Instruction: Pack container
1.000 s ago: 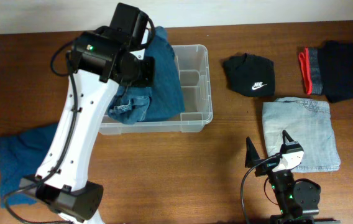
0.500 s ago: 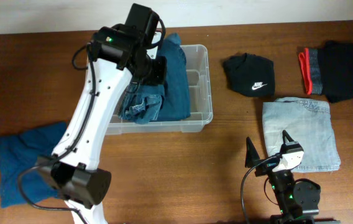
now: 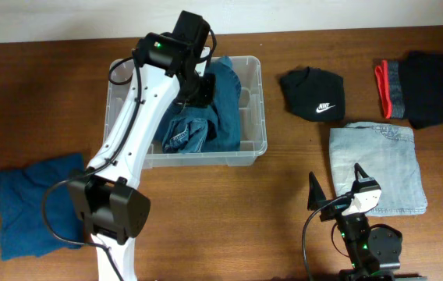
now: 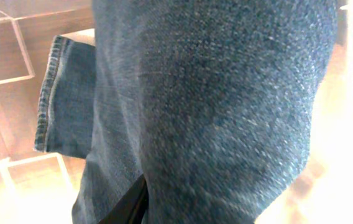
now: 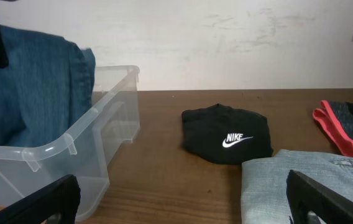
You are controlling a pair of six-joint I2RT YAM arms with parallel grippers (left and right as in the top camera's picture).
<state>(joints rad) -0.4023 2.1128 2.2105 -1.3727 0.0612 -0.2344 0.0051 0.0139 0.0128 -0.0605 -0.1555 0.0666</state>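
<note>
Next, I open my left gripper and then push the jeans toward the container's side (image 3: 254,109) near the Nike cap, because the blue jeans (image 5: 55,71) are bunched up above the container's rim.
The container (image 3: 254,145) is a clear plastic bin at the table's back centre; its near corner also shows in the right wrist view (image 5: 111,78). Blue jeans (image 3: 206,125) lie bunched in its middle, with part rising toward the back rim. My left gripper (image 3: 200,84) hangs over the bin's back right, right against the jeans (image 4: 226,93). Denim fills the left wrist view; only one dark finger (image 4: 130,205) shows, so the jaws are hidden. My right gripper (image 3: 336,187) rests open near the front edge, with nothing between its fingers (image 5: 183,205).
A black Nike garment (image 3: 312,94) lies right of the bin. Folded light denim (image 3: 379,168) lies just beyond my right gripper. A black garment with a red band (image 3: 420,87) sits at the back right. A blue cloth (image 3: 30,199) lies at the front left.
My left arm has moved a little right and down over the bin, taking the jeans with it. The bin's left part now shows uncovered. The right arm has not moved.
</note>
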